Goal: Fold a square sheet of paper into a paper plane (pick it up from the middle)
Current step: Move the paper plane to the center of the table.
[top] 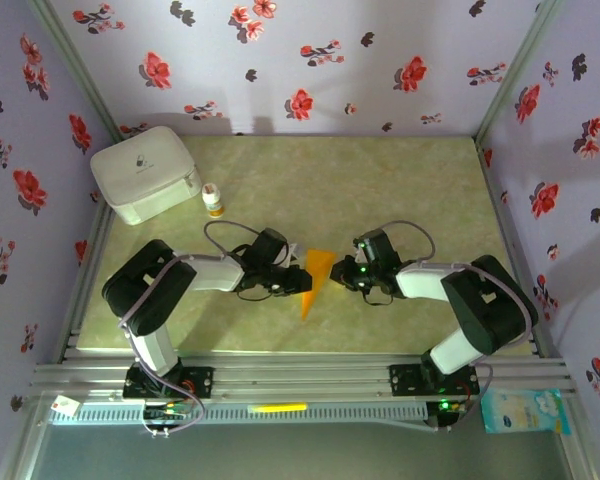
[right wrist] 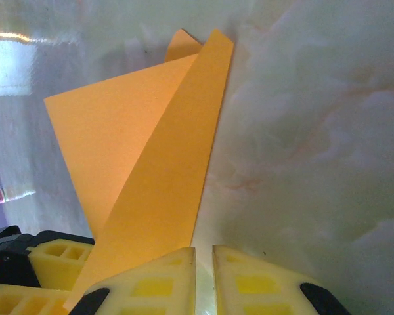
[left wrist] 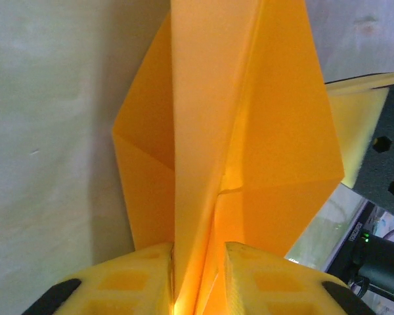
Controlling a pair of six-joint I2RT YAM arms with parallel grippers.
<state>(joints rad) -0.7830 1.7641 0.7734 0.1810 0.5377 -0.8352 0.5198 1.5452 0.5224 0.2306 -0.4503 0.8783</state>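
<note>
The paper plane leans on its side, a wing [left wrist: 292, 125] by my right gripper. My left gripper should pull it clear and lay it down with its centre fold [left wrist: 210, 125] up.
The orange square sheet of paper [top: 316, 272] is folded into a pointed, many-layered shape like a paper plane, its tip toward the near edge. My left gripper [top: 296, 282] is shut on it from the left. In the left wrist view the yellow fingers [left wrist: 138, 275] pinch the centre ridge of the paper [left wrist: 262, 131], and the wings spread to either side. My right gripper [top: 344, 272] sits just right of the paper, slightly open with nothing between its fingers. In the right wrist view the gripper [right wrist: 204, 262] rests over the table, and one flap of the paper [right wrist: 144, 177] runs past its left finger.
A white rounded box [top: 145, 172] stands at the back left with a small white bottle [top: 212, 200] beside it. The green marbled table [top: 400, 190] is walled by floral panels. The left gripper's fingers [right wrist: 52, 252] show at the right wrist view's lower left.
</note>
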